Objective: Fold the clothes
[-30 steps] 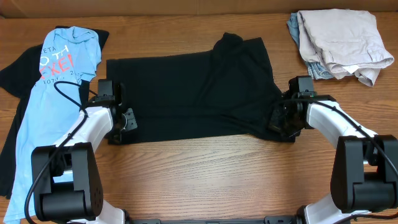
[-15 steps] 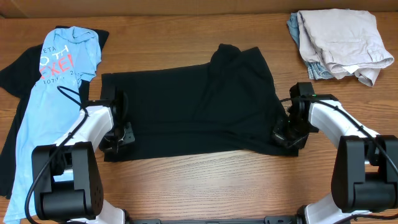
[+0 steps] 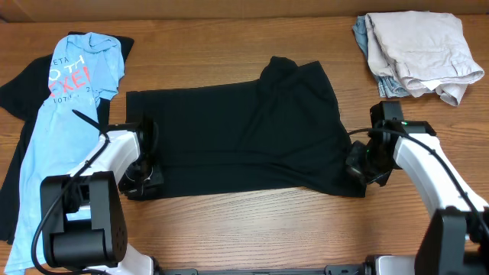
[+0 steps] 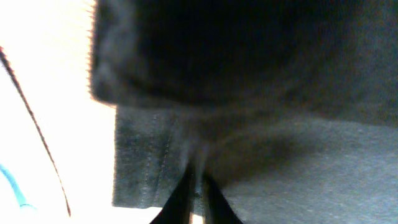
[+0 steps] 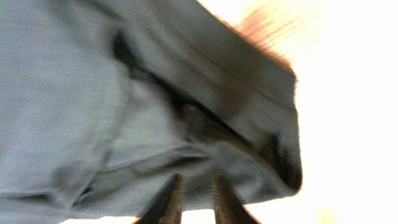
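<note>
My right gripper should grab the T-shirt's far corner there (image 3: 317,70), near the beige cloth, where the black T-shirt's far edge (image 3: 281,67) bulges out, and pull the bulge in before folding.
A large black T-shirt (image 3: 237,130) lies folded into a wide rectangle across the middle of the table. My left gripper (image 3: 144,174) sits low at its front left corner. In the left wrist view, that gripper (image 4: 196,186) has its jaws almost together, pinching the hem of the dark cloth (image 4: 280,168). My right gripper (image 3: 357,164) is at the shirt's front right corner. In the right wrist view, that gripper (image 5: 198,193) has its jaws a narrow gap apart over the edge of the rumpled cloth (image 5: 74,93). A light blue T-shirt (image 3: 65,99) with red-and-white lettering lies at the far left.
The light blue shirt rests on another dark garment (image 3: 19,84) at the left edge. A crumpled pile of beige and blue-grey cloth (image 3: 416,53) sits at the back right corner. Bare wooden table (image 3: 252,229) runs along the front between the two arm bases.
Both arms carried the shirt's front corners outward and down, pulling the shirt flatter. The right gripper has slid further right and its jaws have parted slightly.
</note>
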You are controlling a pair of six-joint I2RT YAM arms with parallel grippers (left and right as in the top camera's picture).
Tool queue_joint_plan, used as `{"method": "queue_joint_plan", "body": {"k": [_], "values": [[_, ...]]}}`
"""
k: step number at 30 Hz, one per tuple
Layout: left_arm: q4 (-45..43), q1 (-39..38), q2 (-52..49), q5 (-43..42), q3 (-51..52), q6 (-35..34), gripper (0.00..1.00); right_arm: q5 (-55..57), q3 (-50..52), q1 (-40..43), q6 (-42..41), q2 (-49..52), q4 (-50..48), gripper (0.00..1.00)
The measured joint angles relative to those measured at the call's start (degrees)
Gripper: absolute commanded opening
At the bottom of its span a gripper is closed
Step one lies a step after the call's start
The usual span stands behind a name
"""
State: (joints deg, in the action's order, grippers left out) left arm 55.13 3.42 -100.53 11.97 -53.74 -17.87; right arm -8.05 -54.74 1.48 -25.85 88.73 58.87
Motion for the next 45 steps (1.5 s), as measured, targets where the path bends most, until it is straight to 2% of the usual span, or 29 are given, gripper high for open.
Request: {"method": "queue_joint_plan", "body": {"k": [3,5,9,11,13,16,19,23,28,33,45], "values": [[1.3,0.1,0.0,0.1,-1.3,-0.2,0.62,-1.2,-0.5,0.0,2.5,-2.9,-1.4,0.65],[2.5,0.1,0.0,-0.7,-4.0,-0.6,0.72,-2.6,-1.9,0.0,5.1,-4.2,-1.7,0.74],[5.2,0.1,0.0,-3.2,-12.6,0.7,0.88,-5.1,-8.6,-0.1,10.4,-4.9,-0.6,0.85],[7.0,0.1,0.0,-4.8,-18.1,2.3,0.96,-5.7,-12.1,-0.5,12.2,-4.9,-0.2,0.86],[8.1,0.1,0.0,-6.0,-23.0,4.6,0.99,-6.2,-16.5,-1.6,14.2,-4.9,-0.2,0.86],[6.8,0.1,0.0,-7.1,-29.5,8.2,1.0,-6.4,-22.8,-4.1,16.7,-4.9,-1.0,0.83],[0.7,0.2,0.0,-7.6,-33.1,11.2,0.97,-6.2,-27.9,-6.7,18.2,-4.4,-3.1,0.79],[-8.6,1.2,-0.3,-8.4,-33.7,15.4,0.94,-4.1,-32.5,-10.4,19.5,-0.4,-11.3,0.73],[-17.0,3.7,-5.1,-8.8,-34.2,18.4,0.91,-1.4,-32.6,-12.0,20.3,6.7,-18.8,0.71],[-21.0,5.4,-13.4,-10.3,-34.2,20.4,0.91,1.0,-32.6,-12.1,21.2,12.6,-20.2,0.69],[-29.8,5.5,-22.8,-11.1,-34.2,22.8,0.84,3.4,-32.6,-12.1,22.9,13.6,-19.1,0.6]]}}
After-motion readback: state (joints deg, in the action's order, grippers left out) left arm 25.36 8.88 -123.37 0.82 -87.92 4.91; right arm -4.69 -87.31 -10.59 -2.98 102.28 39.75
